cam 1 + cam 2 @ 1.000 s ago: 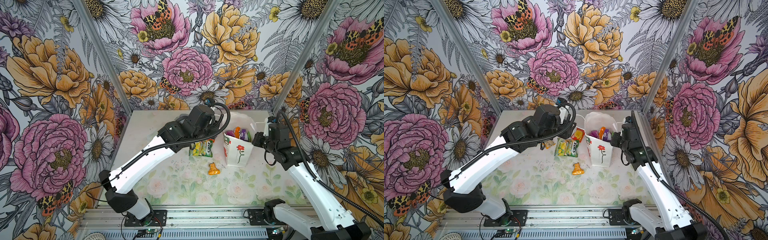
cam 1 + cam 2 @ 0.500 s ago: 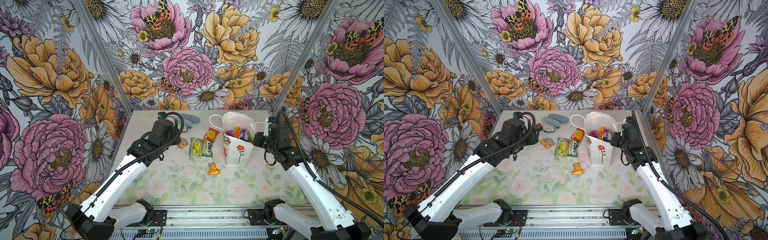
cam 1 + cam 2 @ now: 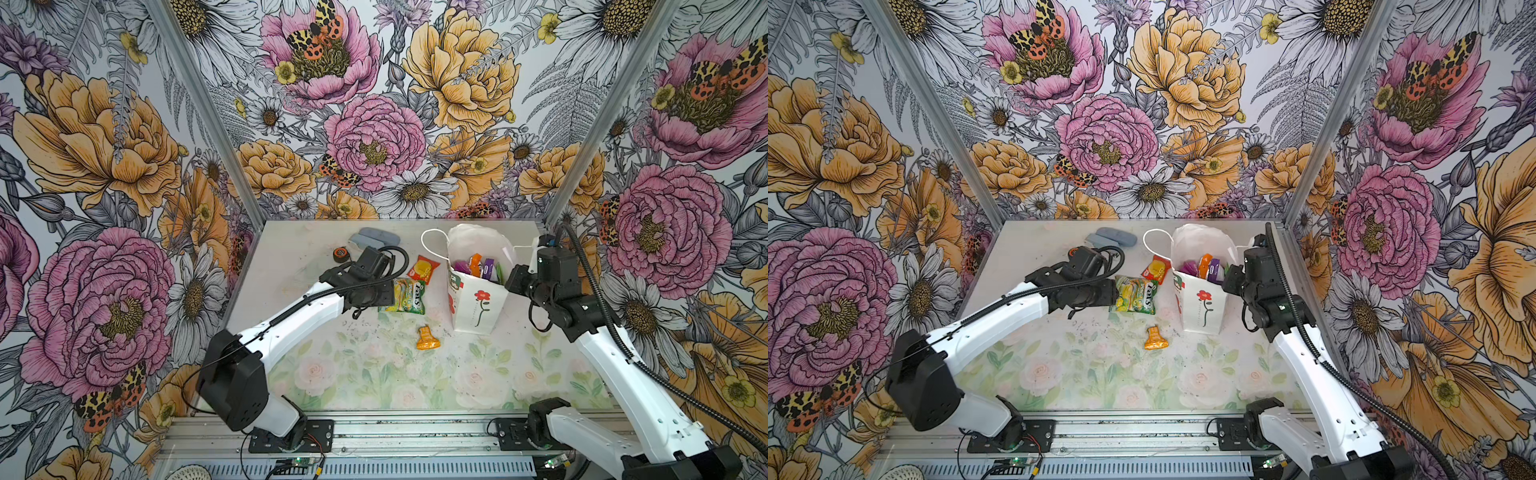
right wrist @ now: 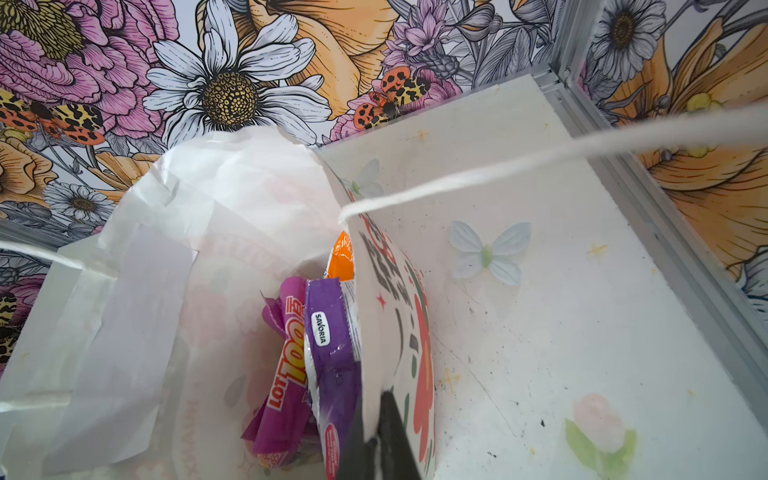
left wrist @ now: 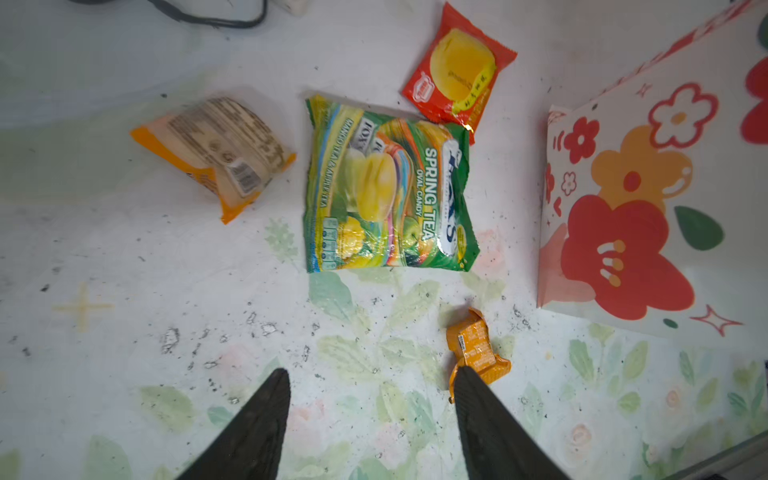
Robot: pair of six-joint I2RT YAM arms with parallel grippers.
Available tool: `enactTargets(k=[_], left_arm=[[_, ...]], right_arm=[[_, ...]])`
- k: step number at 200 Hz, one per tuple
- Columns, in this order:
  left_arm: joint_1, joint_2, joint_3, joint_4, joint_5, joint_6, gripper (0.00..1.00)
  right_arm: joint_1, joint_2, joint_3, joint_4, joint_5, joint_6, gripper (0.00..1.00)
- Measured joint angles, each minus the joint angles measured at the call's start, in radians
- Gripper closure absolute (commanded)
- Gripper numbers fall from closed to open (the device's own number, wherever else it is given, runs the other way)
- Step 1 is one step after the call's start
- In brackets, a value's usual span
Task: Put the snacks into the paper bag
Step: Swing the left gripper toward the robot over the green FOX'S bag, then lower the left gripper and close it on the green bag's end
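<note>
There is open space between the green packet's edge and the paper bag, so the robot's left gripper should keep moving toward that edge and close across it.
The white paper bag stands upright at the table's right, with purple and orange snacks inside. My right gripper is shut on the bag's rim. My left gripper is open and empty above the table. A green Fox's packet lies flat ahead of it. A red-yellow packet lies beyond. A small orange packet lies at one fingertip. In the left wrist view there is also an orange-edged clear packet.
Two grey-blue oblong cases and a round black-orange tape measure lie at the back of the table, behind the left arm. The bag's string handle stretches across the right wrist view. Flowered walls close three sides.
My left arm pulled away from the bag's mouth to the left, then came down towards the green packet. Its jaws spread a little wider. The right arm and bag stayed still.
</note>
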Motion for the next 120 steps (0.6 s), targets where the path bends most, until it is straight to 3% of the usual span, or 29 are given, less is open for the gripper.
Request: enactTargets(k=[40, 120], left_arm=[[-0.073, 0.139, 0.113, 0.008, 0.015, 0.0, 0.34], [-0.082, 0.466, 0.397, -0.044, 0.008, 0.054, 0.32]], right_arm=[[0.0, -0.008, -0.008, 0.0, 0.007, 0.0, 1.0], [0.0, -0.014, -0.012, 0.0, 0.011, -0.001, 1.0]])
